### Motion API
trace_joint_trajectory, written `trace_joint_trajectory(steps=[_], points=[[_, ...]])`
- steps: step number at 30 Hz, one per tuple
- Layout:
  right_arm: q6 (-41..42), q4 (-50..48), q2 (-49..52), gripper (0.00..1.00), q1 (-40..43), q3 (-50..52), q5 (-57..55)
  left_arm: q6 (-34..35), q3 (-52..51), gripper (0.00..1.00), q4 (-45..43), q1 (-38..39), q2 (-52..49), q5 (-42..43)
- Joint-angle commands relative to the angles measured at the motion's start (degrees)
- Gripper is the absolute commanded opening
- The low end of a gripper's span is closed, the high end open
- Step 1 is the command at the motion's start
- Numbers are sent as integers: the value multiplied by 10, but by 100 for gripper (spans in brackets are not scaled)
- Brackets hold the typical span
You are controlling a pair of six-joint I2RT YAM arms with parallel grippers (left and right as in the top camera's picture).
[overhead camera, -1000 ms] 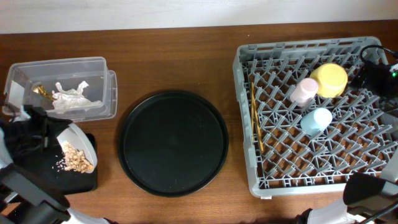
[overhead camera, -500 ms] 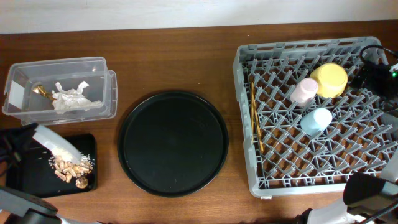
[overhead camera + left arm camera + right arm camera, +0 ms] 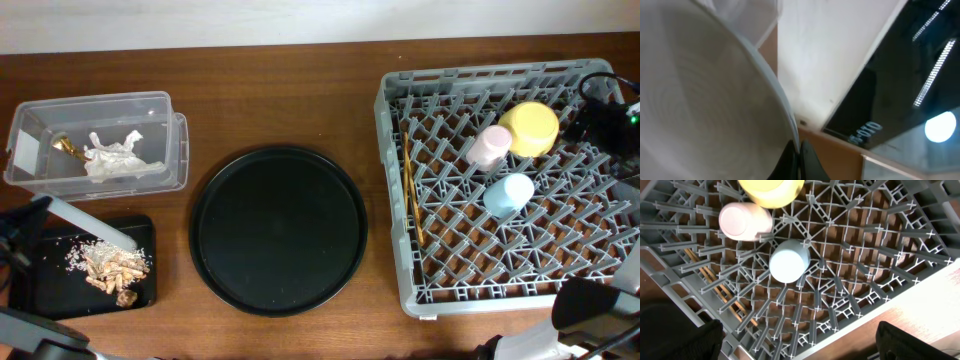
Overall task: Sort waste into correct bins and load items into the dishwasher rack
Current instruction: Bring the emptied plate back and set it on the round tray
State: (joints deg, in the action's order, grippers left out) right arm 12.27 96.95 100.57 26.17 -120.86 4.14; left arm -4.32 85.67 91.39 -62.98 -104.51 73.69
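Observation:
I should carry on carrying the plate to the round black tray (image 3: 280,235) with my left gripper until the plate lies flat there, because that tray is clear and tan scraps (image 3: 113,270) lie on the shallow tray.
My left gripper (image 3: 799,156) is shut on the rim of the round grey-white plate (image 3: 700,100). In the overhead view the plate (image 3: 92,223) shows steeply tilted, almost edge-on, over the shallow black tray (image 3: 40,292). Tan food scraps (image 3: 110,266) with pale crumbs lie on that tray. The clear tub (image 3: 150,105) holds crumpled white paper (image 3: 115,155) and a gold bit (image 3: 65,147). In the grey rack (image 3: 395,255) sit the yellow-green bowl (image 3: 530,128), pink cup (image 3: 490,146), light-blue cup (image 3: 508,194) and chopsticks (image 3: 411,190). My right gripper (image 3: 800,345) hangs open over the rack's edge (image 3: 920,287), holding nothing.
A large round black tray (image 3: 278,230) lies bare in the middle of the wooden table (image 3: 280,90), between the bins and the rack. The right arm (image 3: 600,305) shows at the bottom right corner. A dark cable and device (image 3: 605,115) sit at the rack's far right.
The plate has tipped further and drawn back to the left. The scraps that lay on it have slid off onto the shallow black tray. The right arm has not moved.

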Motion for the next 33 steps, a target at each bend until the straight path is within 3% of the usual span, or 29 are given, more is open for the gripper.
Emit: trace_joint_trajectory(steps=[1,7,13,19,25,28,33], points=[[7,2,2,99,2,-3,3,-110,5,0,54,13,9,0],[7,2,2,98,2,-3,3,-97,5,0,54,122,85,-91],[7,2,2,98,2,-3,3,-73,5,0,34,381,211,-188],[7,2,2,98,2,-3,3,172,-14,0,-108,677,232,-497],[7,2,2,98,2,-3,3,390,-105,0,-297,909,186,-676],[7,2,2,99,2,-3,3,392,-141,0,-372,971,140,-675],[7,2,2,98,2,-3,3,397,-144,4,-400,1032,55,-692]])
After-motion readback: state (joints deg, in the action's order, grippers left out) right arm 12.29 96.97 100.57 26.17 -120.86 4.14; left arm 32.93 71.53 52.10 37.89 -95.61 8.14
